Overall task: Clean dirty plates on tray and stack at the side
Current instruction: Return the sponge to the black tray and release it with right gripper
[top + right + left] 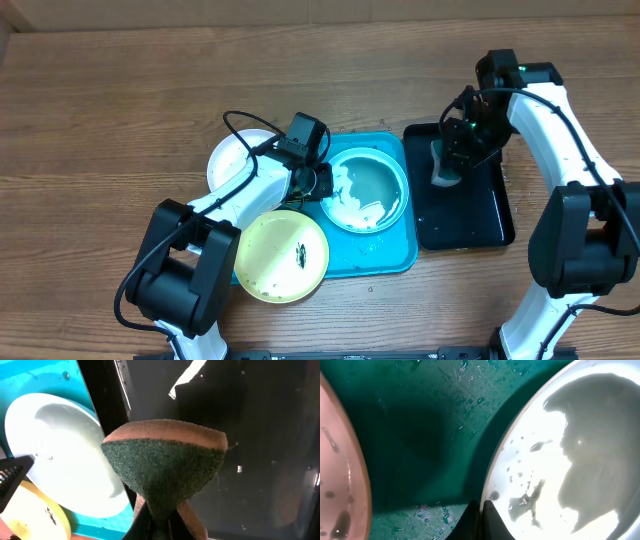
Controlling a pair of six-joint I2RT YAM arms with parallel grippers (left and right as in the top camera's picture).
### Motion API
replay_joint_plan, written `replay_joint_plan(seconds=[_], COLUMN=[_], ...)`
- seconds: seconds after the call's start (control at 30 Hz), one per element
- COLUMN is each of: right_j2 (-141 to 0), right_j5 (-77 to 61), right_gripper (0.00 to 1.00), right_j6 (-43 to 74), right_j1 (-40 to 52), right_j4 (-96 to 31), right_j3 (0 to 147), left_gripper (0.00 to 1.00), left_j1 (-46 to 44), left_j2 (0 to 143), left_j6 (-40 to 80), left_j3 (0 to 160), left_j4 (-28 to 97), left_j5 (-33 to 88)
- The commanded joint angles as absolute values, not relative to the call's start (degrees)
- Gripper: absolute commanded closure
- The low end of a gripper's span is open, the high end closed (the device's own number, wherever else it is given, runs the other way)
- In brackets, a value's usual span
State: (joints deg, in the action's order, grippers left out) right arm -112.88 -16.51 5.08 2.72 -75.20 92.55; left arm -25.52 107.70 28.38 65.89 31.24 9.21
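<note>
My right gripper should put the sponge (443, 172) it is holding into the black tray (466, 202) and wait open before my left gripper brings over the pale blue plate.
The turquoise tray (385, 258) holds a pale blue plate (366, 188) with white smears. My left gripper (318, 186) is at that plate's left rim. In the left wrist view its fingers (492, 522) are shut, with the plate's (580, 445) thin rim running between them. A yellow plate (282, 256) with a dark smear overlaps the tray's front edge. A white plate (232, 160) lies on the left part of the tray. My right gripper (446, 160) is shut on a green-and-brown sponge (165, 470) over the black tray (470, 220).
The black tray (265, 435) stands just right of the turquoise tray (45, 375). In the left wrist view, water drops speckle the turquoise tray floor (430, 425), and another plate's speckled edge (340, 490) shows at the left. Bare wooden table surrounds both trays.
</note>
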Motion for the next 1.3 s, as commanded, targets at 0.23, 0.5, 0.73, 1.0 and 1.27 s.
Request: replay_joint_plan(seconds=[0.23, 0.5, 0.73, 1.0, 1.27], right_j2=[-111.92, -111.92, -111.92, -111.98, -111.98], right_j5=[-3.68, -3.64, -0.62, 2.74, 4.47], right_gripper=[0.96, 0.96, 0.96, 0.96, 0.92], right_j6=[8.19, 8.78, 8.80, 1.93, -0.10], right_j1=[2.81, 2.81, 2.79, 2.07, 2.07], right_j4=[-74.26, -74.02, -73.76, -69.34, -58.52], right_j3=[92.55, 92.51, 92.18, 89.10, 77.97], left_gripper=[0.78, 0.77, 0.87, 0.87, 0.83], left_j1=[-26.09, -26.09, -26.20, -26.30, -26.28], left_j2=[108.49, 108.49, 108.60, 109.51, 109.51], left_j6=[27.86, 27.86, 27.81, 27.66, 27.64], left_j3=[65.76, 65.71, 65.71, 65.71, 65.71], left_j4=[30.74, 31.00, 31.22, 30.74, 29.95], left_j5=[9.91, 8.38, 8.34, 8.38, 8.36])
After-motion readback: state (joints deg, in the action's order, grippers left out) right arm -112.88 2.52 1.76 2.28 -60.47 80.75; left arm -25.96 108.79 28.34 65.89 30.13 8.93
